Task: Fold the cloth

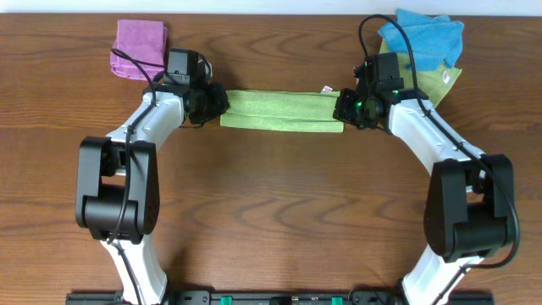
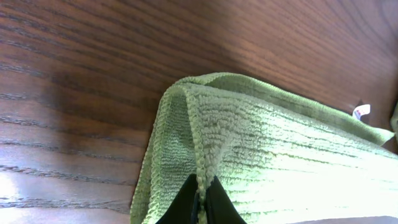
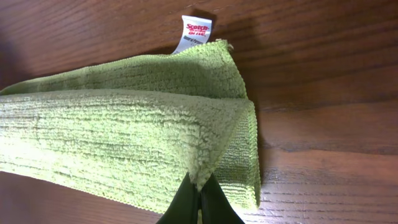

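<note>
I should open my left gripper, which is pinching the cloth's end into a ridge (image 2: 202, 134), and push the strip (image 1: 241, 118) down with it before my right gripper folds the tagged end over.
The lime-green cloth (image 1: 281, 111) lies as a long narrow folded strip across the far middle of the table, stretched between both arms. Its small white tag (image 1: 325, 89) sticks out at the far right edge. My left gripper (image 1: 217, 105) is shut on the cloth's left end; in the left wrist view the black fingertips (image 2: 200, 202) pinch a raised hem of the cloth (image 2: 273, 149). My right gripper (image 1: 344, 108) is shut on the right end. In the right wrist view its fingertips (image 3: 198, 202) clamp a lifted corner of the cloth (image 3: 118, 134), with the tag (image 3: 194, 32) beyond.
A pink cloth (image 1: 139, 48) lies at the far left, behind the left arm. A bright blue cloth (image 1: 421, 39) sits at the far right on a duller yellow-green cloth (image 1: 442, 82), behind the right arm. Bare wooden table (image 1: 279, 212) fills the near side.
</note>
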Tool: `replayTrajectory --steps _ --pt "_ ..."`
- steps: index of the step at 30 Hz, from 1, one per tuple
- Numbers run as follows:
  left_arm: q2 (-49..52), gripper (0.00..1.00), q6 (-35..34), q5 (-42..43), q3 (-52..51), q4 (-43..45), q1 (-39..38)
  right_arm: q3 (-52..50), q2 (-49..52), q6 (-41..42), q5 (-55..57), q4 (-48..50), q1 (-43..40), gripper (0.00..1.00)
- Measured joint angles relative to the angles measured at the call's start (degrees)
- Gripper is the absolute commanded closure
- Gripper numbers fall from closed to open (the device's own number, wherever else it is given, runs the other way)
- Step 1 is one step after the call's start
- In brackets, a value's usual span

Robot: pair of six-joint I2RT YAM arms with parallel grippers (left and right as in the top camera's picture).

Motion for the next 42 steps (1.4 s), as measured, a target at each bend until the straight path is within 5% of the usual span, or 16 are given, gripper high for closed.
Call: replayTrajectory --steps 1,3,6,10,16,17,19,20,21,42 --pt "0.0 0.89 0.13 -0.07 0.0 0.04 0.0 0.0 0.0 0.0 0.02 0.02 0.0 0.87" --pt "0.0 0.35 0.48 -0.74 0.0 0.11 0.0 0.0 0.0 -0.31 0.42 -0.09 0.0 0.51" --pt "0.0 0.3 0.72 -1.53 0.0 0.09 0.07 0.0 0.0 -0.48 0.94 -0.35 -0.07 0.2" --pt "0.0 0.28 0.85 -1.73 0.02 -0.55 0.24 0.02 0.0 -0.94 1.29 -1.01 -0.07 0.14" --pt "-0.11 0.29 3.43 -0.79 2.32 -4.74 0.81 1.7 0.0 -2.16 1.97 -7.52 -0.07 0.21" --pt "-0.37 0.39 4.5 -0.76 2.8 -4.72 0.72 2.54 0.0 -2.56 2.54 -9.09 -0.07 0.31" --pt "-1.16 0.83 6.62 -0.5 3.5 -4.37 0.31 4.48 -0.13 -3.28 4.39 -11.17 -0.07 0.83" --pt "-1.53 0.94 7.54 -0.44 3.67 -4.0 0.0 5.25 -0.26 -3.61 5.22 -12.0 -0.07 0.94" --pt "-1.84 0.94 8.26 -0.46 3.85 -3.67 -0.33 5.9 -0.55 -3.85 6.36 -12.63 -0.07 0.98" --pt "0.35 0.94 12.39 -10.58 4.11 -1.16 -7.23 6.71 -2.49 -4.61 11.43 -15.8 -0.46 0.98"
